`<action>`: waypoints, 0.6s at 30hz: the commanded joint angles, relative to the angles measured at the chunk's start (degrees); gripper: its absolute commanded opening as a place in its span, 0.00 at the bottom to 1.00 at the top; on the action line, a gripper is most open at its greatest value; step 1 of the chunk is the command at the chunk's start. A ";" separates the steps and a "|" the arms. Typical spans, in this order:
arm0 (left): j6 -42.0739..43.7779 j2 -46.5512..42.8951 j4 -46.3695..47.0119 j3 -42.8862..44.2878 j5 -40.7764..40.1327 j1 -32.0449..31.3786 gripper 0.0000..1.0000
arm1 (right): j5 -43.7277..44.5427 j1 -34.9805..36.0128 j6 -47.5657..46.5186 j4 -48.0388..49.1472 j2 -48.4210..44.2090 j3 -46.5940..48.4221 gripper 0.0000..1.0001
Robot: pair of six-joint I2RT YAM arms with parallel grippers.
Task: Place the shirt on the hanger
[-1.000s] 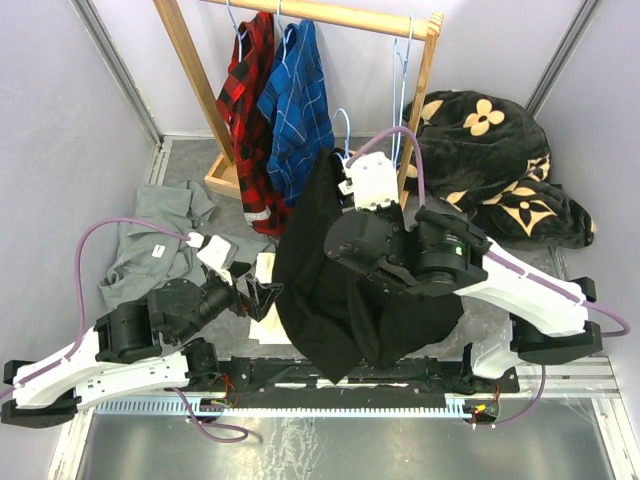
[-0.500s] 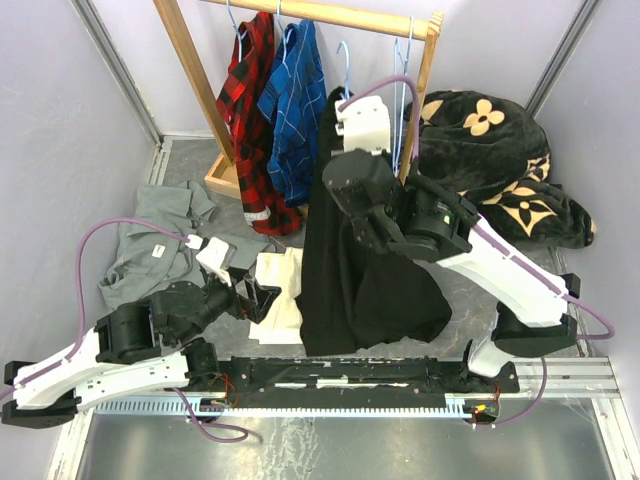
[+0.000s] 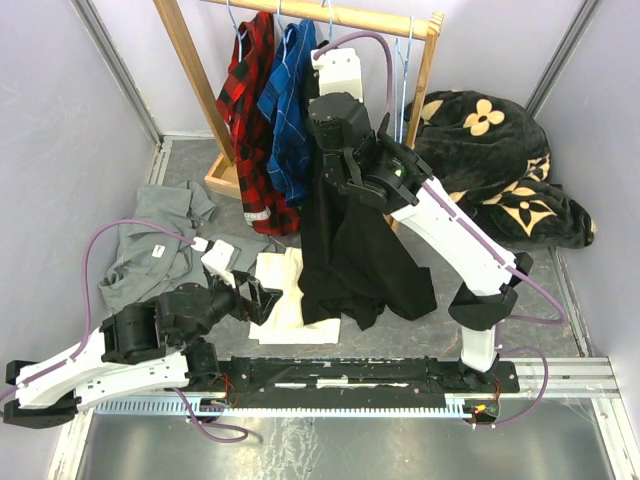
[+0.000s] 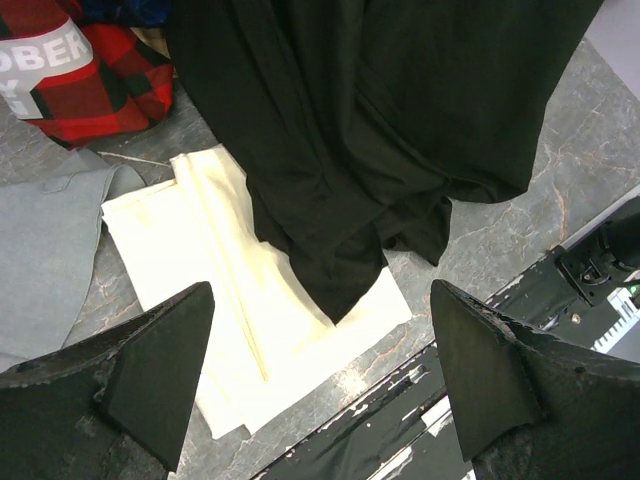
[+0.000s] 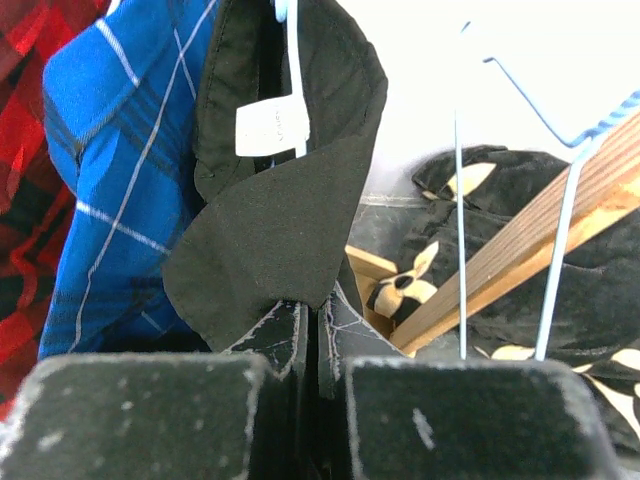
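Observation:
The light-blue hanger wire goes into the black shirt's collar (image 5: 283, 70). I keep pulling the fabric (image 5: 285, 220) over the hanger with my right gripper until it settles, and then let go.
The black shirt (image 3: 350, 250) hangs long from my raised right gripper (image 3: 336, 105), just in front of the rack rail; its hem rests on the floor. In the right wrist view the gripper (image 5: 322, 315) is shut on the shirt's fabric (image 5: 280, 220) just below the collar, where the white label (image 5: 272, 128) shows. The light-blue hanger wire (image 5: 293, 80) runs down into the collar; the rest of the hanger is hidden in the shirt. My left gripper (image 3: 262, 298) is open and empty, low over a cream cloth, its fingers (image 4: 150, 370) wide apart beside the shirt's hem (image 4: 380, 130).
The wooden rack (image 3: 370, 18) holds a red plaid shirt (image 3: 250, 100), a blue plaid shirt (image 3: 295, 100) and spare blue hangers (image 3: 402, 70). A grey shirt (image 3: 150, 250) lies at the left, a cream cloth (image 3: 285, 300) beside it. The flowered black blanket (image 3: 500, 170) is piled at the right.
My right arm has lifted the black shirt up and back to the rack rail; the shirt now hangs straight. My left arm has barely moved.

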 commanded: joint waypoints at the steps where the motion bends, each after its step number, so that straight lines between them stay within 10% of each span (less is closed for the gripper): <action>1: -2.11 -0.98 1.59 -0.36 -1.74 -0.03 0.94 | -0.40 -2.89 -0.49 6.71 1.00 5.26 0.00; 18: -2.11 -0.43 1.68 -0.58 -2.01 -0.03 0.94 | -6.60 -8.26 8.30 3.34 1.51 -1.10 0.00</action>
